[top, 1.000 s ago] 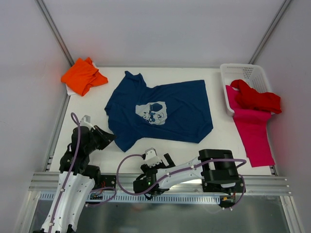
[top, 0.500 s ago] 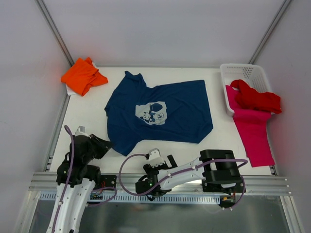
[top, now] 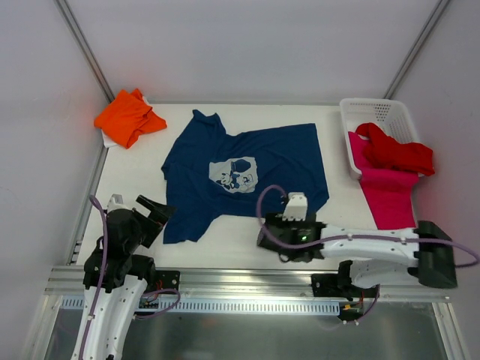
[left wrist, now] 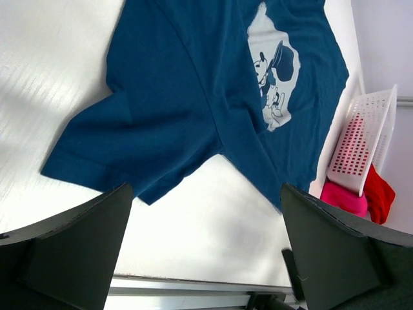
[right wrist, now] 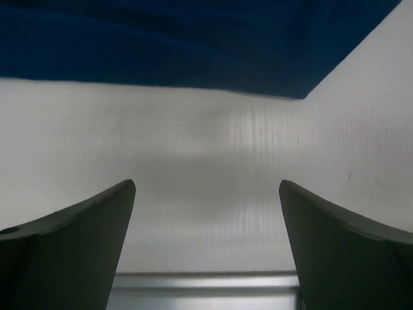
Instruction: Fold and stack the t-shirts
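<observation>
The near sleeve (top: 184, 224) will come out straighter when the robot pulls, and the print will stay in place, because a slack kink (left wrist: 115, 95) shows in the navy t-shirt's edge.
The navy t-shirt (top: 240, 176) lies spread flat mid-table, mouse print up; it also fills the left wrist view (left wrist: 193, 97) and the top of the right wrist view (right wrist: 193, 39). My left gripper (top: 156, 214) (left wrist: 206, 252) is open and empty, just left of the tee's near sleeve. My right gripper (top: 279, 236) (right wrist: 206, 239) is open over bare table, just short of the tee's near hem. The orange tee (top: 129, 116) sits bunched at the far left. The red tee (top: 397, 154) and the magenta tee (top: 390, 199) drape over the basket's near end.
A white mesh basket (top: 375, 112) (left wrist: 361, 148) stands at the far right corner. The metal rail (top: 247, 279) runs along the table's near edge, close behind both grippers. White walls close in the table on three sides.
My left gripper opened, let go of the navy sleeve and drew back toward the near edge. The right arm swung from near-centre to the right, below the tee's hem.
</observation>
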Available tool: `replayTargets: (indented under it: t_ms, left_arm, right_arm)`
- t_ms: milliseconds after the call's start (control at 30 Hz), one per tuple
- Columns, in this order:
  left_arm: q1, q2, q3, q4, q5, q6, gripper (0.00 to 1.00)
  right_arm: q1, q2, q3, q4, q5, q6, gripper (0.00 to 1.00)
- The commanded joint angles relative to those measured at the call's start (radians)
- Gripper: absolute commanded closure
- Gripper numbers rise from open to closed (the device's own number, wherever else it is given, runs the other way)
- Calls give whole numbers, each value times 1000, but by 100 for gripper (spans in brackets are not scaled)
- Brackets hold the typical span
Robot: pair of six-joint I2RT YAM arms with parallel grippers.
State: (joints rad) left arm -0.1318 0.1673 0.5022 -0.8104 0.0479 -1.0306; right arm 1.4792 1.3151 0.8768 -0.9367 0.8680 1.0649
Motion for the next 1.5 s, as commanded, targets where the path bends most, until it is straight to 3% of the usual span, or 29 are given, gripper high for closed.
replayTargets:
  t_ms: [0, 33, 67, 167, 233, 333, 400, 600, 800, 833, 933, 967, 1200, 1300, 1467]
  left_arm:
    - [-5, 29, -13, 72, -2, 0, 1]
    - [-5, 43, -28, 88, 25, 4, 1]
    - [-5, 69, -59, 100, 36, 12, 1]
    - [-6, 86, -128, 131, 38, 23, 1]
    - [-12, 89, -161, 166, 37, 15, 3]
    - [-12, 138, -218, 223, 21, 20, 5]
    - [-14, 179, -232, 253, 29, 27, 6]
    - [-28, 278, -263, 358, 40, 55, 9]
    - [-28, 296, -297, 413, 30, 67, 18]
    - [-28, 302, -304, 421, 30, 72, 21]
    - [-28, 331, -310, 450, 32, 82, 42]
    - [-28, 339, -312, 456, 32, 84, 54]
    - [-29, 380, -314, 507, 30, 99, 89]
    - [-29, 394, -314, 522, 33, 101, 100]
    - [-35, 391, -307, 524, 60, 104, 100]
  right_arm:
    - [-288, -265, -238, 456, -324, -385, 0]
    - [-365, -321, -296, 598, -405, -434, 0]
    - [-489, -367, -371, 625, -500, -444, 1]
    - [-598, -473, -404, 590, -506, -476, 1]
    - [-643, -473, -415, 572, -536, -476, 0]
    - [-808, -400, -467, 674, -739, -479, 1]
    - [-832, -357, -496, 755, -831, -471, 1]
    - [-836, -220, -472, 803, -820, -474, 1]
    - [-869, -146, -440, 817, -814, -491, 0]
    - [-878, -142, -434, 816, -808, -493, 1]
    - [-896, -139, -437, 814, -787, -497, 1]
    - [-899, -143, -441, 808, -779, -497, 1]
    - [-921, -229, -481, 745, -712, -507, 1]
    - [-924, -287, -484, 670, -649, -507, 1]
    - [-924, -411, -496, 526, -571, -479, 1]
